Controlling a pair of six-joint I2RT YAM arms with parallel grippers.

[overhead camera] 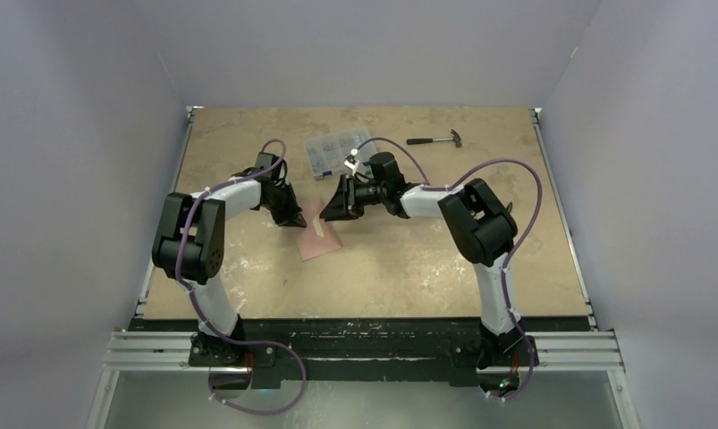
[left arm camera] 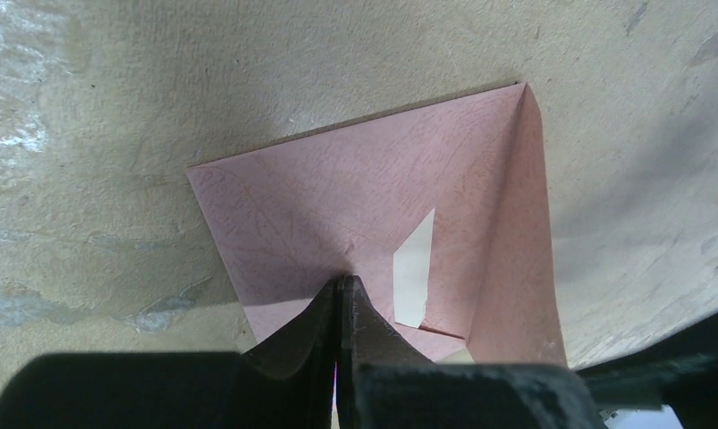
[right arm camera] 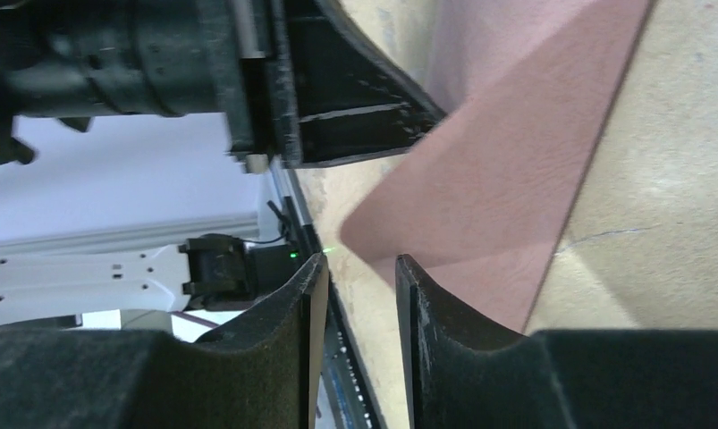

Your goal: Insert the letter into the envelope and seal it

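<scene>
The flap (left arm camera: 519, 264) is standing up next to the left gripper's fingers, so the right gripper should fold it onto the envelope's face (left arm camera: 364, 210) before the left gripper presses the flap's edge.
The salmon-pink envelope (overhead camera: 320, 238) lies mid-table between my two grippers. In the left wrist view the envelope (left arm camera: 337, 197) lies flat with one flap (left arm camera: 516, 232) standing up at its right and a white strip (left arm camera: 415, 268) on its inner face. My left gripper (left arm camera: 342, 284) is shut, its tips pressing down on top of the envelope. My right gripper (right arm camera: 359, 264) is open and empty, and the raised flap (right arm camera: 498, 170) has its tip just beyond the gap. The peach letter does not show in any view.
A clear compartment box (overhead camera: 337, 150) and a hammer (overhead camera: 435, 139) lie at the back of the table. The left gripper's black body (right arm camera: 337, 98) shows close ahead in the right wrist view, so the two grippers (overhead camera: 288, 213) (overhead camera: 333, 211) are near each other.
</scene>
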